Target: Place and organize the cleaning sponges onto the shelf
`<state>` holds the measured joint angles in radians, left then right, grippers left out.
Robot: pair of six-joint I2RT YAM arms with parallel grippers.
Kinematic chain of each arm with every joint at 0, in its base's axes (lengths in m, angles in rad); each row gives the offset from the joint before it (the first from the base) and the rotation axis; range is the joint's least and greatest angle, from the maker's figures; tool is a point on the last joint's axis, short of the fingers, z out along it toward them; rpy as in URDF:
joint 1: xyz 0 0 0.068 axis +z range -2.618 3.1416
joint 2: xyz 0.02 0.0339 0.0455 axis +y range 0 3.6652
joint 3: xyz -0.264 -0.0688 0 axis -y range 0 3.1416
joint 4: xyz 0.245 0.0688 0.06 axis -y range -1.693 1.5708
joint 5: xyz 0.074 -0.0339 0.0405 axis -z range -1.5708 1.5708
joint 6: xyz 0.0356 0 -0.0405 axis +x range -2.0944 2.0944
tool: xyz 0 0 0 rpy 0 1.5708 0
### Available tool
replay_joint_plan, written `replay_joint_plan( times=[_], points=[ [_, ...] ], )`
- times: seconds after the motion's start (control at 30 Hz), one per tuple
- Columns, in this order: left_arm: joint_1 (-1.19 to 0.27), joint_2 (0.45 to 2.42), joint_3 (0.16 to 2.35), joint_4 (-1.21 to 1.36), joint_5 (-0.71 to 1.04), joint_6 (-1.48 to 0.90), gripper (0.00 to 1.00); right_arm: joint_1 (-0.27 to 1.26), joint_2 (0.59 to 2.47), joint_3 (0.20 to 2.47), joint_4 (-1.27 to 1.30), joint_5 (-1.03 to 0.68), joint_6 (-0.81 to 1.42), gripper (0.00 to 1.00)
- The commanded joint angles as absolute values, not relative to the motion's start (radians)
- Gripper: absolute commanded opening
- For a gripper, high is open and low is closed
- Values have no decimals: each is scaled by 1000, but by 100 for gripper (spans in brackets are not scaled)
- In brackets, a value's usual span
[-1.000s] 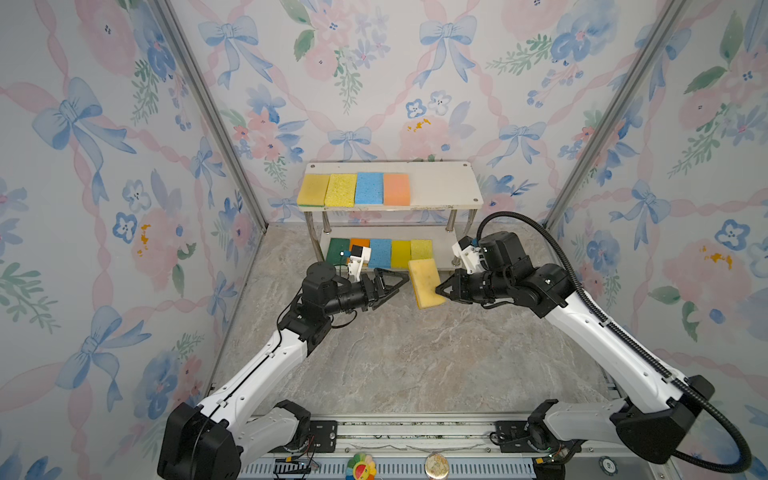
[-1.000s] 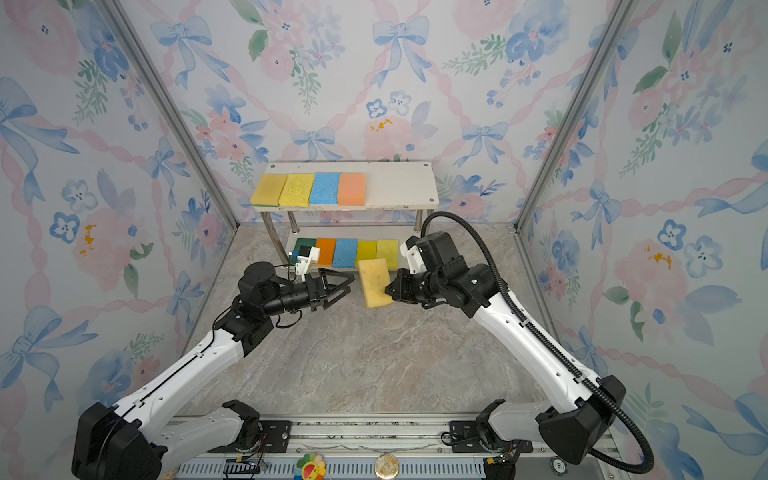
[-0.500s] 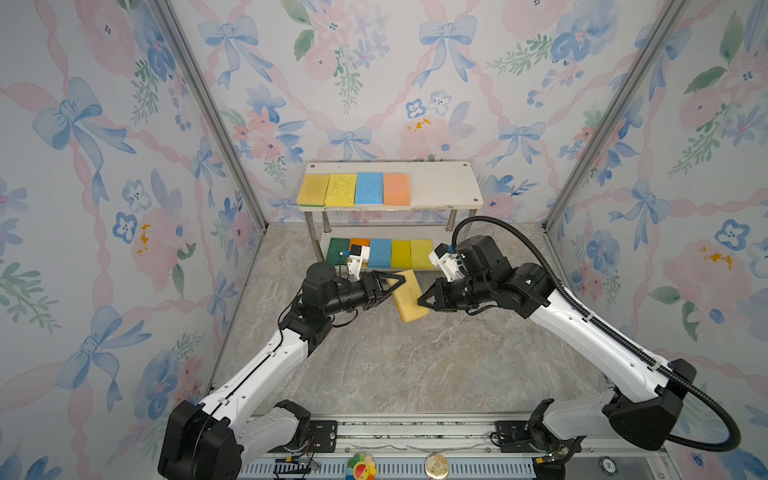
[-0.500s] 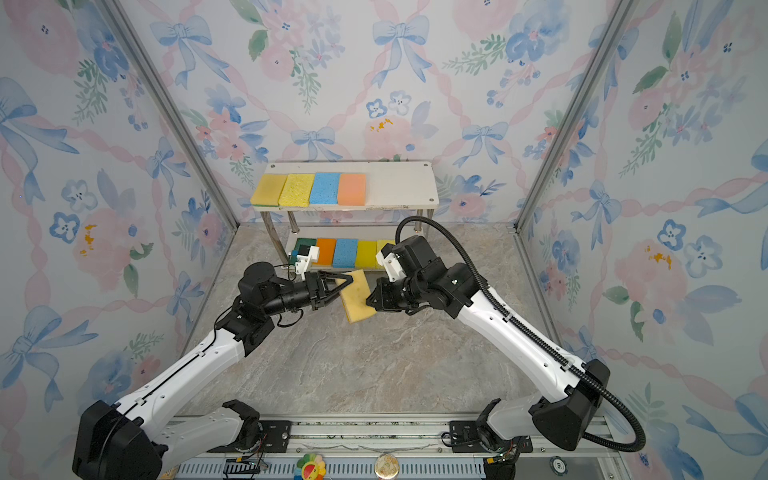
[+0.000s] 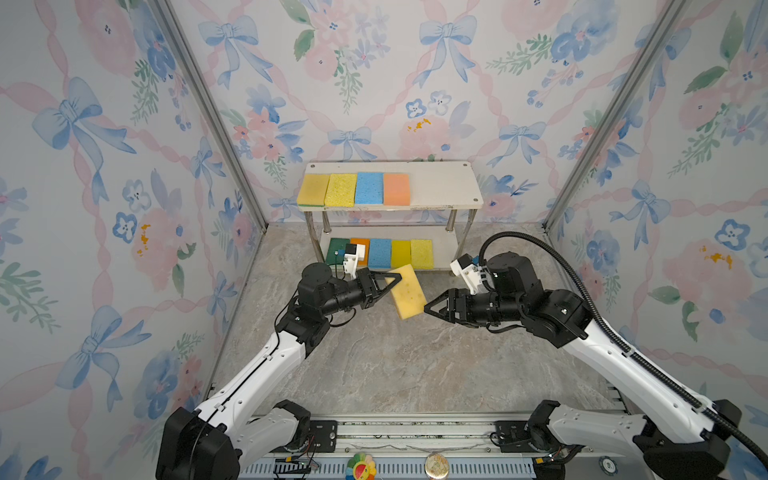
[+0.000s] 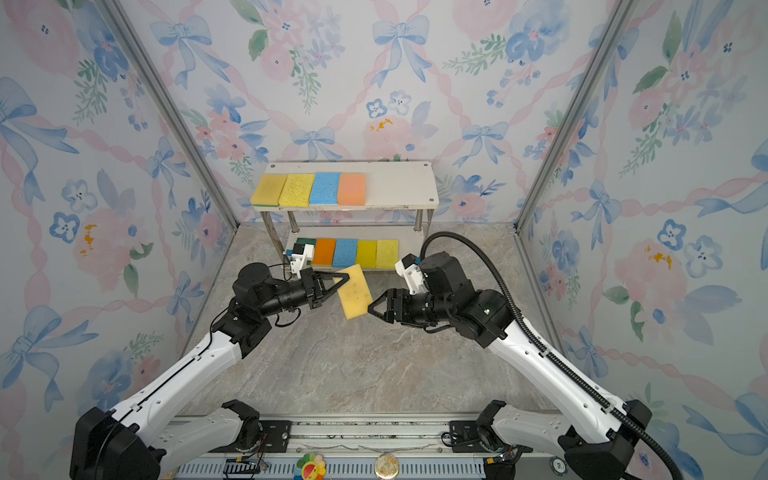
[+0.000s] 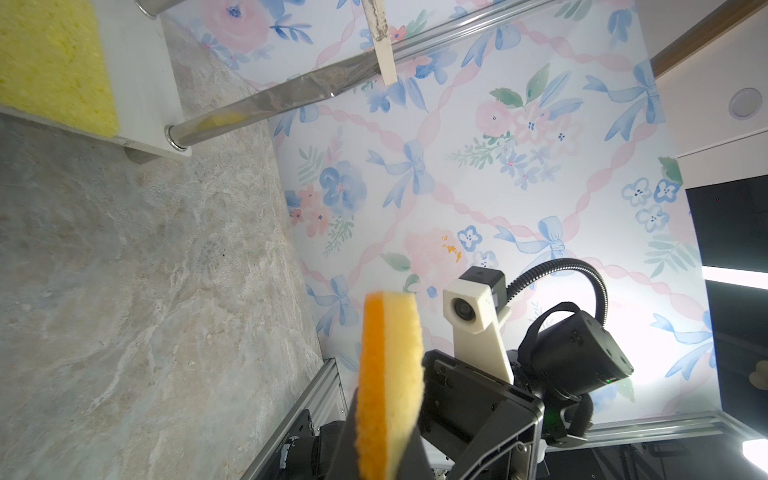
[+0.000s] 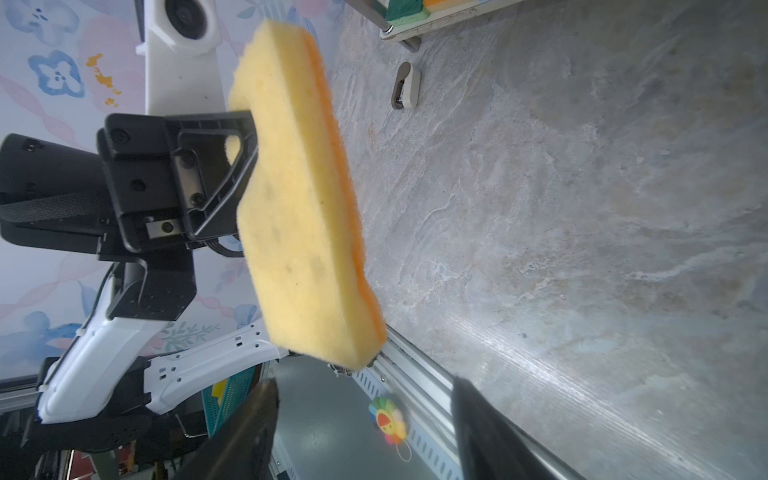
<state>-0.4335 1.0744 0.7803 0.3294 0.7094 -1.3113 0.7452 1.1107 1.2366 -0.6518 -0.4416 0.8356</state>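
Note:
The yellow sponge (image 5: 417, 308) should pass from my left gripper to my right gripper, because the top board's empty end (image 5: 442, 184) is on my right gripper's side.
A yellow sponge with an orange back (image 5: 409, 297) (image 6: 355, 291) hangs tilted above the floor in front of the shelf (image 5: 440, 185) (image 6: 399, 183). My left gripper (image 5: 395, 280) (image 6: 343, 280) is shut on its upper end; in the left wrist view the sponge (image 7: 388, 382) stands edge-on between the jaws. My right gripper (image 5: 428, 309) (image 6: 372, 309) (image 8: 361, 399) stands open just off the sponge's lower corner (image 8: 299, 199), holding nothing. Several sponges lie in a row on the left of the top board, and several more fill the lower board (image 5: 380, 253).
Floral walls and metal corner posts close in the sides and back. A metal rail (image 5: 415, 432) runs along the front edge with a flower toy (image 5: 361, 465) below it. A small grey clip (image 8: 405, 89) lies on the stone floor near a shelf leg.
The sponge has passed from my right gripper to my left. The left jaws closed on it. The right jaws opened and drew back to the right.

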Motion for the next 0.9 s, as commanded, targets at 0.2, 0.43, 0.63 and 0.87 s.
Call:
replay_joint_plan(
  times=[0.2, 0.43, 0.63, 0.87],
  points=[
    [-429, 1075, 818, 408, 759, -1407, 0, 747, 1116, 1189, -431, -505, 935, 59],
    [-429, 1065, 808, 407, 760, -1407, 0, 762, 1145, 1230, -463, -498, 918, 40],
    [-423, 1064, 802, 407, 761, -1404, 0, 761, 1148, 1239, -485, -489, 910, 27],
    [-421, 1072, 808, 408, 768, -1405, 3, 763, 1148, 1236, -487, -465, 909, 8]
  ],
)
